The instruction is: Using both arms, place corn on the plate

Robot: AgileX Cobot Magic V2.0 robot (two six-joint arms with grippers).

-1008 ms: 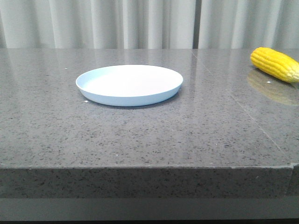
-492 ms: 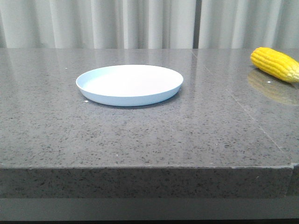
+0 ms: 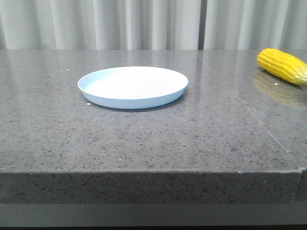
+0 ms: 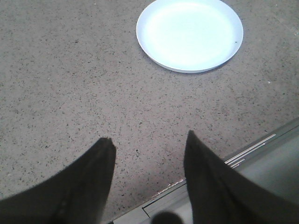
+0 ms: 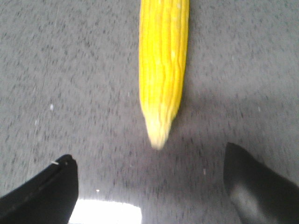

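The corn (image 3: 282, 66) lies far from my left gripper, close ahead of my right gripper, so next my right gripper lifts it across onto the empty plate (image 3: 133, 85).
The pale blue-white plate (image 3: 133, 86) lies empty on the grey stone table, left of centre; it also shows in the left wrist view (image 4: 189, 33). The yellow corn (image 3: 282, 65) lies on the table at the far right, partly cut by the frame edge. In the right wrist view the corn (image 5: 163, 65) lies lengthwise, its pale tip pointing toward my right gripper (image 5: 149, 161), which is open and empty just short of the tip. My left gripper (image 4: 149, 142) is open and empty above the table's near edge, well short of the plate. Neither gripper shows in the front view.
The table's front edge (image 3: 153, 171) runs across the front view, and a seam (image 3: 249, 112) crosses the tabletop on the right. Pale curtains (image 3: 144, 24) hang behind the table. A metal rail (image 4: 252, 147) lies below the table edge in the left wrist view.
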